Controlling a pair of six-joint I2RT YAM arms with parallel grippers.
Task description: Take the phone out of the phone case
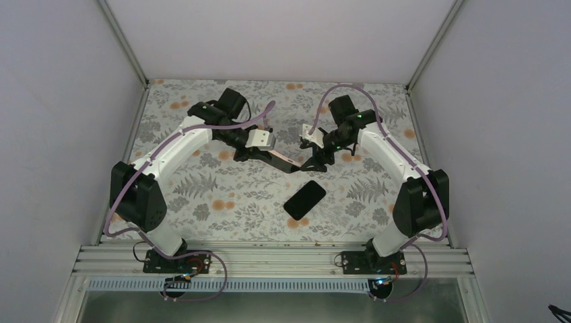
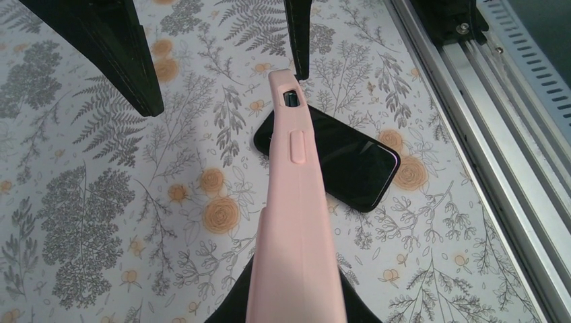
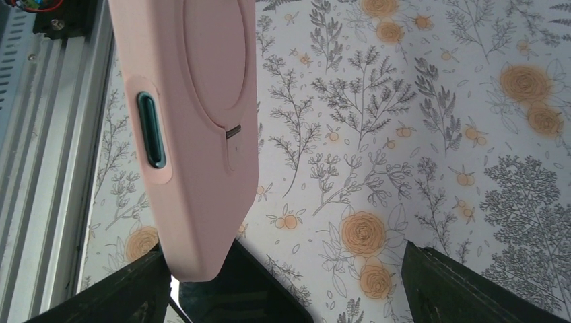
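A phone is still inside the pink case and a finger of the robot's right gripper is at the case's far end point(image 1: 293, 167), so the right gripper should keep working at that end to get the phone out while the left gripper holds the case.
The pink phone case point(image 1: 286, 160) still has a phone inside and is held above the table by my left gripper point(image 1: 273, 155), which is shut on its near end. In the left wrist view the case point(image 2: 293, 222) runs away from my gripper point(image 2: 296, 311). Another phone, a black one, lies flat on the table below, screen up, also seen in the left wrist view point(image 2: 353, 161). My right gripper point(image 1: 318, 161) is open, its fingers wide apart at the case's far end. In the right wrist view the case point(image 3: 192, 128) hangs beside the left finger point(image 3: 121, 293), and the black phone point(image 3: 236, 293) shows below.
The table has a floral cloth point(image 1: 222, 195). An aluminium rail point(image 1: 269, 259) runs along the near edge by the arm bases. White walls close in the left, right and back sides.
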